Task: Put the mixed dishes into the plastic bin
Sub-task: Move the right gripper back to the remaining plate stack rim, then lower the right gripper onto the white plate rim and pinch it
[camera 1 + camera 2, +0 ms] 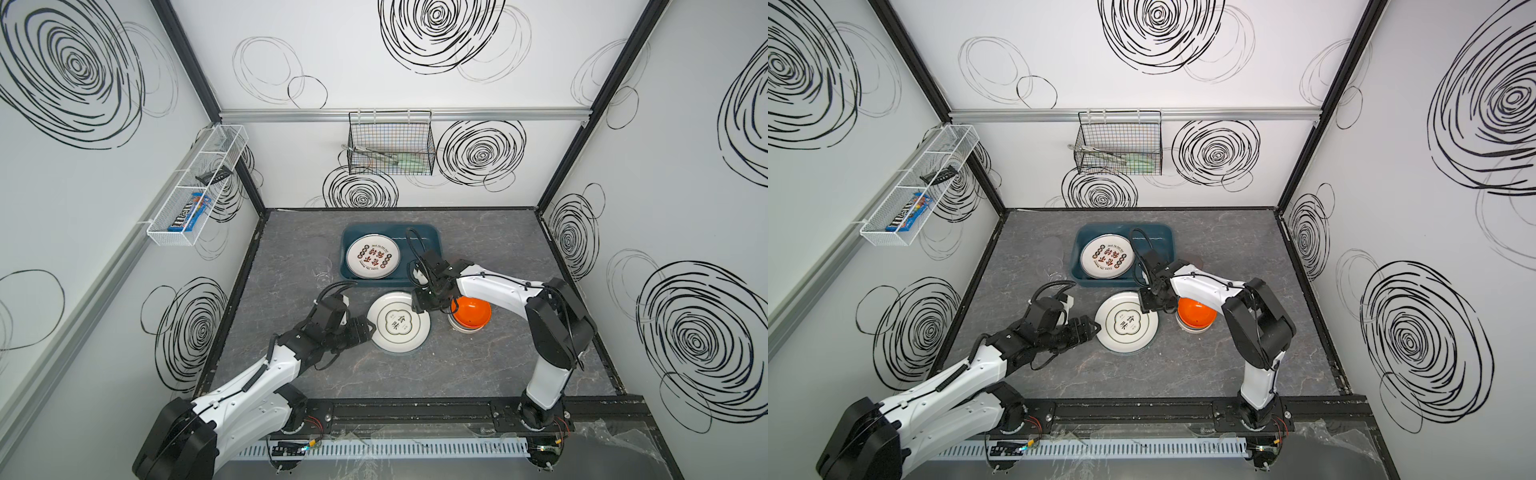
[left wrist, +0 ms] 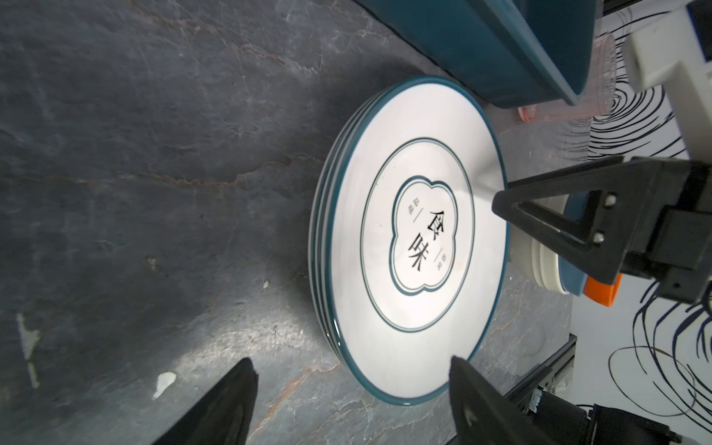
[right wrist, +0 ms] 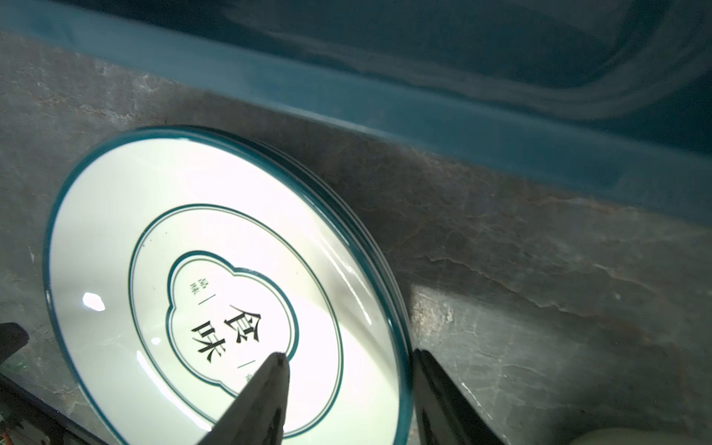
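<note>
I should slide the top plate [image 3: 402, 363] toward my left gripper with my right gripper before both grippers lift it, because the top plate's rim [image 2: 330, 241] lies flush over the plates below.
The teal plastic bin [image 1: 429, 241] holds a white plate with red and black characters [image 1: 373, 255]. In front of it lies a stack of white green-rimmed plates [image 1: 400, 323]. My left gripper [image 1: 371, 328] is open at the stack's left edge, its fingers [image 2: 468, 381] above the rim. My right gripper [image 1: 419, 307] is open at the stack's far right edge; one finger [image 3: 275, 370] is over the top plate [image 3: 192, 269] and the other is outside the rim. An orange bowl [image 1: 471, 312] tops a bowl stack to the right. A pink tumbler [image 2: 601, 77] stands to the right of the bin.
A clear glass [image 1: 323, 270] is on the table left of the bin. A black wire basket [image 1: 390, 145] hangs on the back wall and a white mesh tray [image 1: 195, 187] on the left wall. A black rail [image 1: 415, 409] runs along the table's front edge.
</note>
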You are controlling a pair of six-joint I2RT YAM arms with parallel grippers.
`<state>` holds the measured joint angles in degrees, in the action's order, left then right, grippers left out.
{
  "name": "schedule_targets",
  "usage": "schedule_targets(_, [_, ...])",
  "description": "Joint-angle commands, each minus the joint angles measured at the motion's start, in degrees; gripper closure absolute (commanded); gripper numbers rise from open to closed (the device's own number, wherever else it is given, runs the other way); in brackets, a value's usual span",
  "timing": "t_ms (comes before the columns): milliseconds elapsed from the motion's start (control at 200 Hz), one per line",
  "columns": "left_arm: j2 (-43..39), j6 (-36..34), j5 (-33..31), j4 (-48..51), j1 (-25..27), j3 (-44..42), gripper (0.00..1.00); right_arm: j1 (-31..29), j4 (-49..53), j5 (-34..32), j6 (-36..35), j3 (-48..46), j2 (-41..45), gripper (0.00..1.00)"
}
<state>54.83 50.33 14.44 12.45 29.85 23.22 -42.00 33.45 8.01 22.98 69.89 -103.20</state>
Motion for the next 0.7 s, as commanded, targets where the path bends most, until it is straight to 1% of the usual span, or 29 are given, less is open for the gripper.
schedule_targets(0, [0.49, -0.84, 0.67, -2.25, -0.44, -0.45, 0.19, -0.78, 0.29, 0.01, 0.14, 0.46, -0.25, 0.47])
schedule_targets(175, [1.12, -0.84, 0.9, -3.13, -0.58, -0.77, 0.19, -0.98, 0.73, -0.28, -0.21, 0.86, -0.6, 0.49])
schedule_targets(365, [1.9, -0.93, 1.3, -3.89, -0.74, -1.16, 0.22, -1.24, 1.16, -0.45, -0.65, 1.09, -1.43, 0.55])
schedule_targets(540, [2.71, -1.28, 1.75, -4.57, -0.93, -1.06, 0.26, -1.6, 1.72, -1.33, -0.91, 1.65, -2.03, 0.6])
schedule_targets(645, [3.27, -1.46, 1.96, -4.96, -1.08, -0.99, 0.29, -1.53, 1.8, -1.24, -1.17, 1.82, -2.14, 0.66])
schedule_targets(690, [3.5, -1.54, 2.16, -5.06, -1.11, -0.98, 0.3, -1.6, 1.79, -1.16, -1.27, 1.98, -2.27, 0.67])
